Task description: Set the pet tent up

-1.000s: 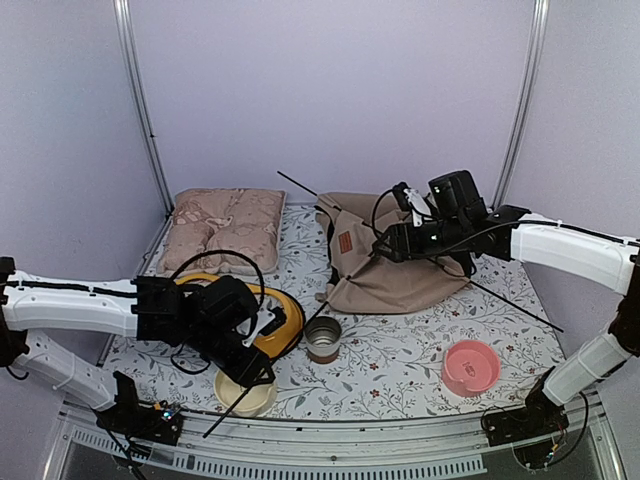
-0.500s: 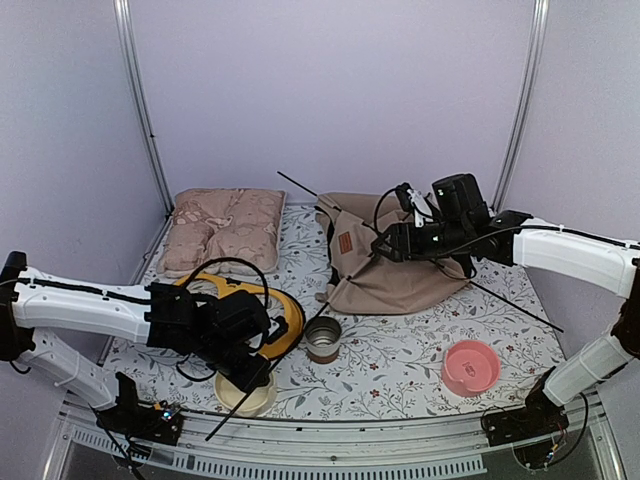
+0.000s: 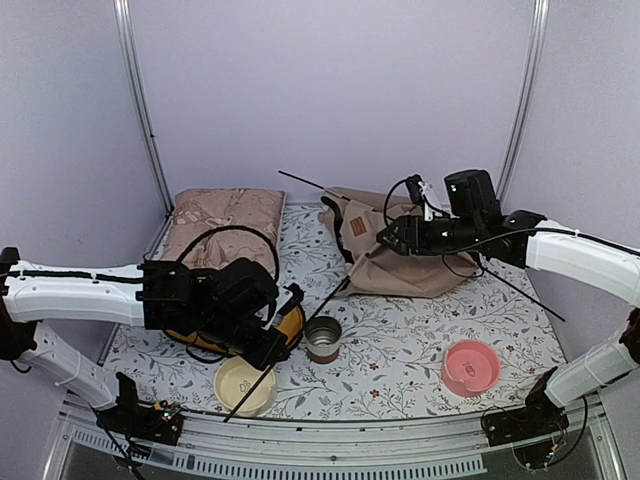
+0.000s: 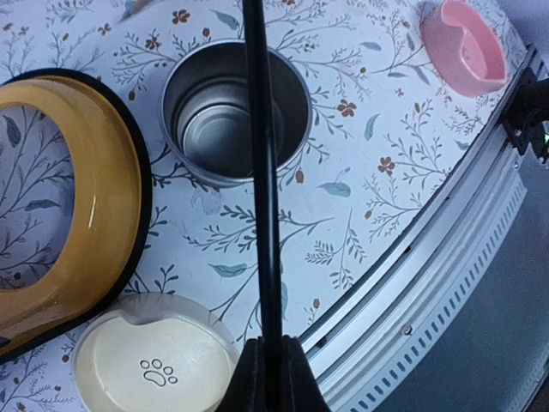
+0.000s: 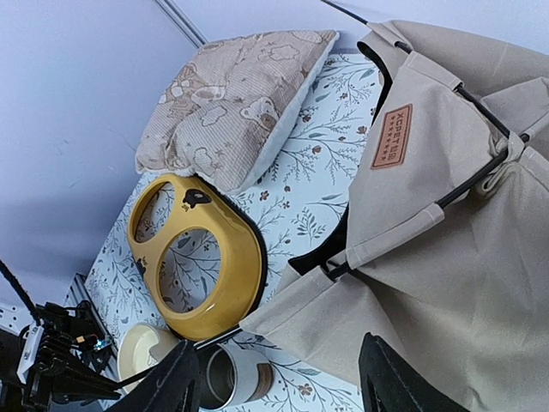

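Observation:
I can see the black pole's near end (image 3: 250, 388) sticking out clear of my left gripper, so my right gripper keeps going toward that end (image 3: 238, 404) until its fingers close on it.
The pet tent (image 3: 405, 262) lies slumped at the back right of the table, tan fabric with a brown label (image 5: 393, 136) and black poles in its seams. One long black pole (image 3: 300, 330) slants from the tent's front corner toward the near edge. My left gripper (image 3: 274, 352) is shut on that pole (image 4: 262, 172), which runs straight out between its fingertips (image 4: 249, 365) above the table. My right gripper (image 3: 385, 238) hangs open over the tent's left side. Its fingers (image 5: 167, 382) are spread wide over the fabric (image 5: 446, 215) with nothing pinched between them.
A steel can (image 3: 322, 338) stands right beside the held pole. A yellow bowl holder (image 3: 292, 322) sits under my left arm, a cream paw-print bowl (image 3: 243, 385) in front of it. A pink bowl (image 3: 470, 367) is at front right, a patterned cushion (image 3: 225, 215) at back left.
My left gripper has shut on the pole and lifted it toward the can. The tent and its label have shifted back and to the right. My right arm drifted slightly right.

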Motion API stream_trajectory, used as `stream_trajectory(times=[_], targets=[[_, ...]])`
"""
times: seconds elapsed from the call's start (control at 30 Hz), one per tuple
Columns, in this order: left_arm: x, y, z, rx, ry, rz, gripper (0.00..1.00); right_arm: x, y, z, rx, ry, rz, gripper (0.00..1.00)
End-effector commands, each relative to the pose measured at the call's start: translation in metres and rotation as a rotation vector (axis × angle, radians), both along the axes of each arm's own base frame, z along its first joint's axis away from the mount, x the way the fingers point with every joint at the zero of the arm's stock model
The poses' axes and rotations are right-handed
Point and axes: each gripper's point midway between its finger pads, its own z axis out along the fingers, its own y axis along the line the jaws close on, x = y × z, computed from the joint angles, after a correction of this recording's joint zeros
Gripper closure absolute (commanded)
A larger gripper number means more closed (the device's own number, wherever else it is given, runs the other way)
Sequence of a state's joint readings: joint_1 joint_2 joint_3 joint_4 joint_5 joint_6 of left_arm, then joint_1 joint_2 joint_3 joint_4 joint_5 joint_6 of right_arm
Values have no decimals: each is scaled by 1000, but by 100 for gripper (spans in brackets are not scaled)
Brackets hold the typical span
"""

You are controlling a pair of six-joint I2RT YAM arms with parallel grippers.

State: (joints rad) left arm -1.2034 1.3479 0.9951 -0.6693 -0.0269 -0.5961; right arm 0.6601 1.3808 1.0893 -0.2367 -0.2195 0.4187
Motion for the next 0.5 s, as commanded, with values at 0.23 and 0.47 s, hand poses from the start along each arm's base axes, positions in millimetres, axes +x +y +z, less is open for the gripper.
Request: stream_trajectory(times=[0.23, 0.47], targets=[[50, -57, 60, -245, -113, 40, 100, -28, -6, 23, 173, 8, 12, 34], [81, -79, 84, -367, -105, 77, 100, -64, -3, 22, 295, 34, 95, 35]])
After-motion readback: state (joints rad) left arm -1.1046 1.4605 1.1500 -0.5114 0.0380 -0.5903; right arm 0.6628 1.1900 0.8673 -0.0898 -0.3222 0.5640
